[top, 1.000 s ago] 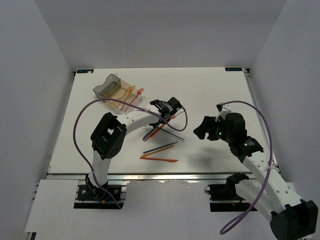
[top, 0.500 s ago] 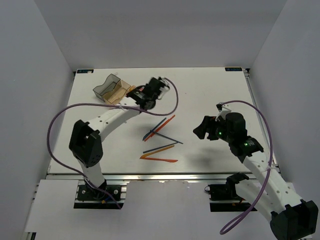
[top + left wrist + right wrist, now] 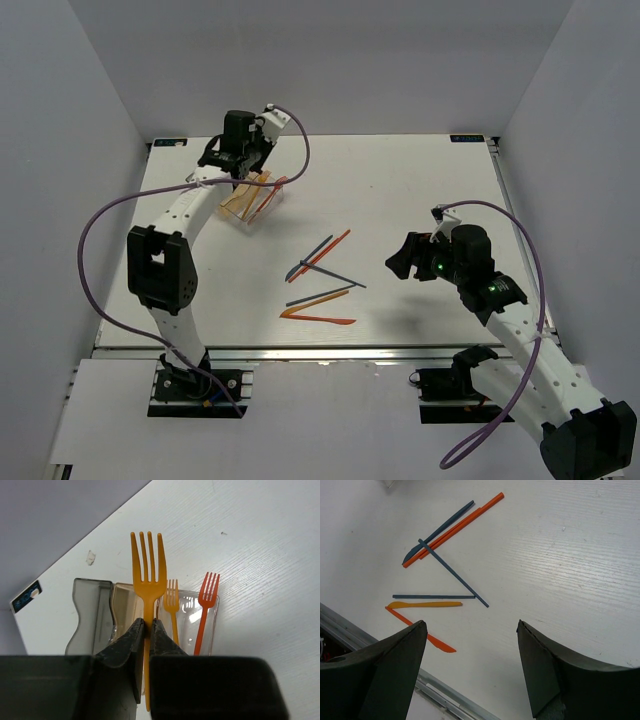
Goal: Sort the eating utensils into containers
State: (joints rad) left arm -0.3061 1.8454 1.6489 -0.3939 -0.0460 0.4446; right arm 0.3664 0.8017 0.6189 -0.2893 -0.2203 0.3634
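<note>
The held orange fork (image 3: 149, 587) lines up with the forks in the clear bin, so the robot's left gripper keeps going over that bin (image 3: 188, 622) and lets go of the fork there.
My left gripper (image 3: 147, 627) is shut on the handle of an orange fork (image 3: 148, 570), held tines forward above the containers. The row shows a smoky grey bin (image 3: 92, 610), an amber bin (image 3: 122, 605) and a clear bin (image 3: 212, 625). Two forks (image 3: 172, 600) lie in the clear bin, one red-orange (image 3: 206, 600). In the top view the left gripper (image 3: 240, 152) is at the back left over the containers (image 3: 240, 203). My right gripper (image 3: 471, 625) is open and empty above the table, right of several loose utensils (image 3: 320, 255).
Loose on the table are a red-orange handle (image 3: 455, 527), dark blue knives (image 3: 440, 530), a yellow-orange knife (image 3: 425, 604) and a red-orange knife (image 3: 420, 635). The table's front rail (image 3: 445, 697) runs just beyond them. Grey walls enclose the table.
My left arm has swung from the middle of the table to the back left, carrying the orange fork over the containers. The right arm has not moved.
</note>
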